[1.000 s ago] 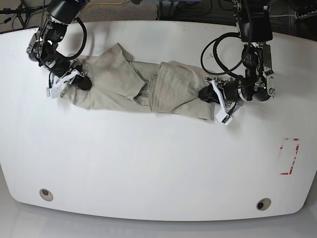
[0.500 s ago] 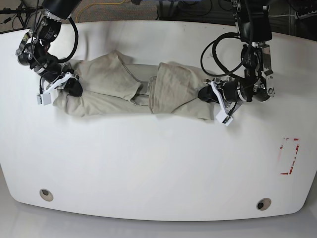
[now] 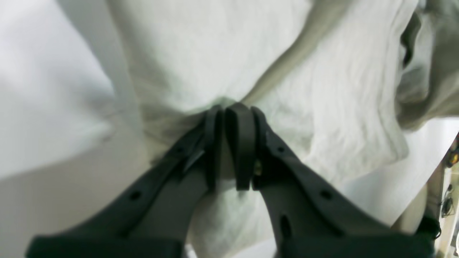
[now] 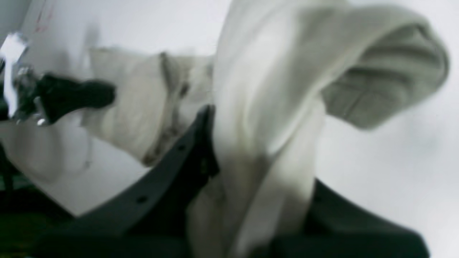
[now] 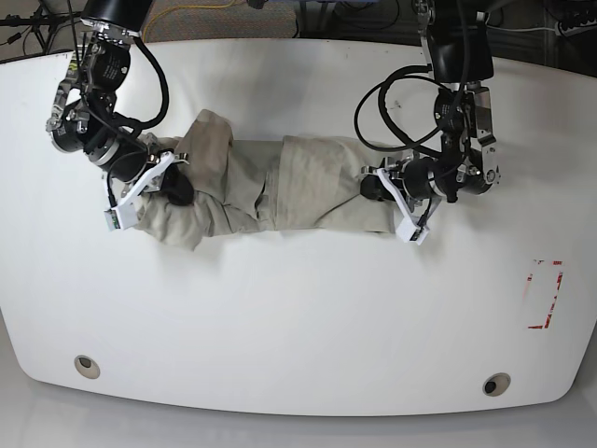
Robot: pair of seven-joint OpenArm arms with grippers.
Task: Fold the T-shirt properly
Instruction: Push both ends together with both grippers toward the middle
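The robot's left gripper is holding one end of the T-shirt (image 5: 369, 217), so its right gripper should go on bringing the T-shirt's opposite end toward that end and let go beside it (image 5: 322, 191).
The khaki T-shirt (image 5: 280, 187) lies bunched in a long band across the upper middle of the white table (image 5: 298, 317). My left gripper (image 5: 373, 187) is shut on the T-shirt's right end; in the left wrist view its fingers (image 3: 231, 143) pinch a fold of pale cloth (image 3: 322, 107). At the opposite end my right gripper (image 5: 177, 187) is shut on the T-shirt. Cloth (image 4: 272, 107) drapes over and between its jaws in the right wrist view, and the other gripper (image 4: 71, 98) shows far off at the left.
A red-outlined rectangle (image 5: 545, 294) is marked on the table at the right. Two round holes (image 5: 86, 365) (image 5: 496, 384) sit near the front edge. Cables and dark gear lie beyond the table's back edge.
Both grippers have moved inward toward each other with the T-shirt held. The right gripper came down and to the right, the left gripper shifted left, and the shirt is now more bunched and shorter.
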